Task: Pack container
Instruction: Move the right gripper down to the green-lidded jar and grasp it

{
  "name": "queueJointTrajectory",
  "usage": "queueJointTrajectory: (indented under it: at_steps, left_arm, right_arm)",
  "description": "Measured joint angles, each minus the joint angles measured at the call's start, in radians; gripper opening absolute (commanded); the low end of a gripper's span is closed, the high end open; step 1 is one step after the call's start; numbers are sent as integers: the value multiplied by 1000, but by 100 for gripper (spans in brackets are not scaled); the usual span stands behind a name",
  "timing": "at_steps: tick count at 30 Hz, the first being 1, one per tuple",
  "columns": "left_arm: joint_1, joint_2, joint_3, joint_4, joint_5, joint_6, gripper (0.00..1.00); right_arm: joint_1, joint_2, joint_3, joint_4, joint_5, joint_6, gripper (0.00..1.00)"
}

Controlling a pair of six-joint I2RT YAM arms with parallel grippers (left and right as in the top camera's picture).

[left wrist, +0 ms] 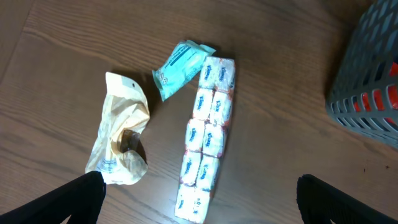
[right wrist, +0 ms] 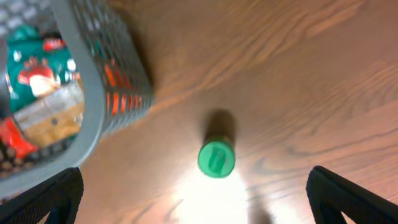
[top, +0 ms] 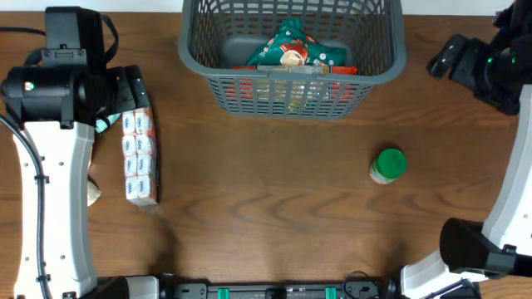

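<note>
The green-lidded jar (top: 386,167) is standing upright, clear of the container, so my right gripper should go on down toward the lid (top: 391,163) before its open fingers are on both sides of the jar.
The dark grey slotted container (top: 291,79) stands at the far middle of the table and holds a green snack bag (top: 293,48) and red packets. A long strip of white tissue packs (top: 139,158) lies at the left. A green-lidded jar (top: 388,165) stands at the right. My left gripper (left wrist: 199,202) is open and empty, hovering above the far end of the tissue strip (left wrist: 207,137). My right gripper (right wrist: 196,199) is open and empty, above the table just beside the jar (right wrist: 216,158). The container also shows in the left wrist view (left wrist: 370,81) and the right wrist view (right wrist: 93,81).
A teal packet (left wrist: 180,67) lies by the far end of the tissue strip. A crumpled white bag (left wrist: 118,140) lies to its left. The arm bases stand at the table's front corners.
</note>
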Motion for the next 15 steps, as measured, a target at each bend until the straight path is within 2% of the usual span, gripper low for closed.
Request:
queueJointTrajectory:
  at_steps: [9, 15]
  left_arm:
    - [0, 0, 0, 0, 0, 0, 99]
    - [0, 0, 0, 0, 0, 0, 99]
  right_arm:
    - [89, -45, -326, 1, 48, 93, 99]
    - [96, -45, -512, 100, 100, 140, 99]
